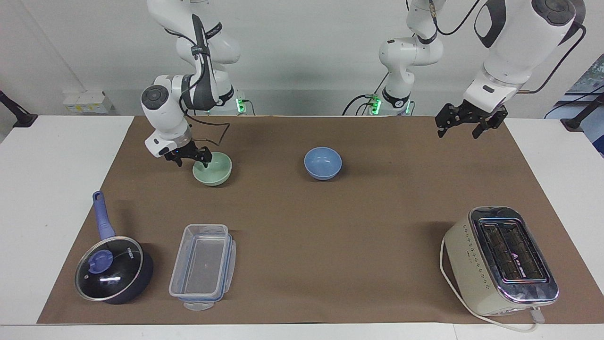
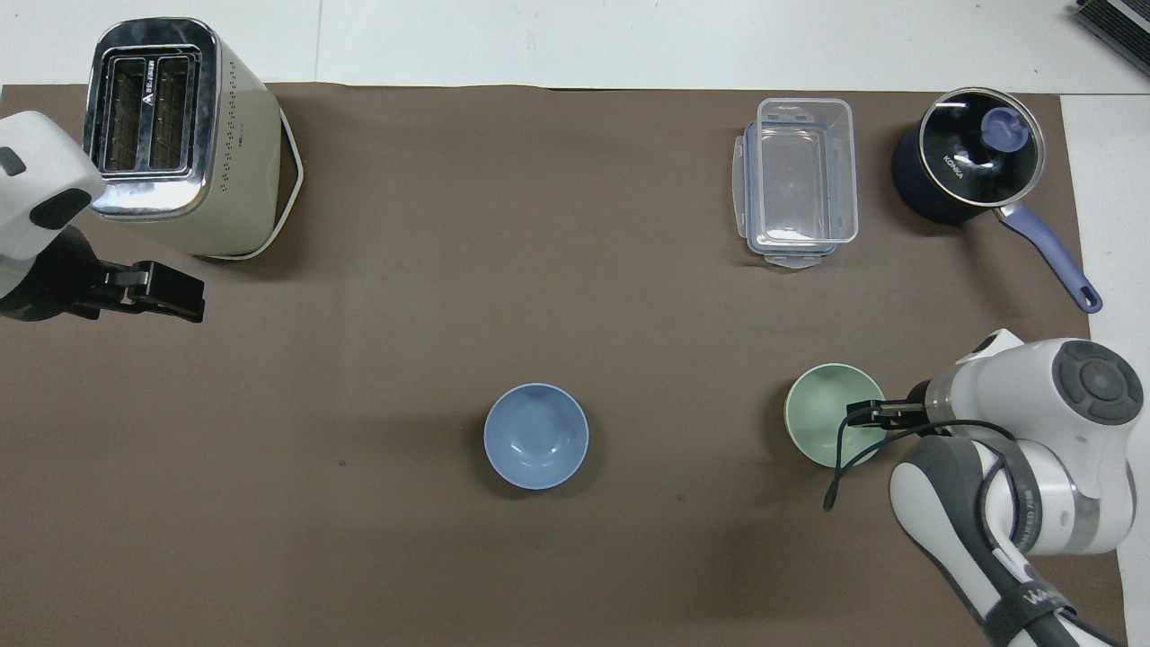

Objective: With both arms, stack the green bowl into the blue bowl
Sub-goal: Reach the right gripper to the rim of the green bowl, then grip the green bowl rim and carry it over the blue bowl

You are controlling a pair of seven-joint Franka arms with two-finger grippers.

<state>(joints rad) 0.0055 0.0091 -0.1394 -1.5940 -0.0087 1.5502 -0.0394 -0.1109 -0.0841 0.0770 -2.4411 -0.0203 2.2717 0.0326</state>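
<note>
My gripper will lower the green bowl (image 2: 824, 414) in, and that bowl should then hide the blue bowl from above, because the blue bowl's rim (image 2: 536, 385) is just as wide.
The green bowl (image 1: 215, 171) stands upright on the brown mat toward the right arm's end; it also shows in the overhead view (image 2: 819, 419). The blue bowl (image 1: 322, 163) (image 2: 535, 437) stands empty beside it, near the mat's middle. My right gripper (image 1: 192, 160) (image 2: 868, 413) is down at the green bowl, open, its fingers astride the rim on the side toward the right arm's end, one fingertip inside the bowl. My left gripper (image 1: 457, 132) (image 2: 169, 297) is open and empty, waiting in the air over the mat at the left arm's end.
A dark saucepan (image 1: 113, 270) with a blue handle and a clear plastic container (image 1: 203, 268) stand farther from the robots than the green bowl. A cream toaster (image 1: 500, 262) stands farther out at the left arm's end.
</note>
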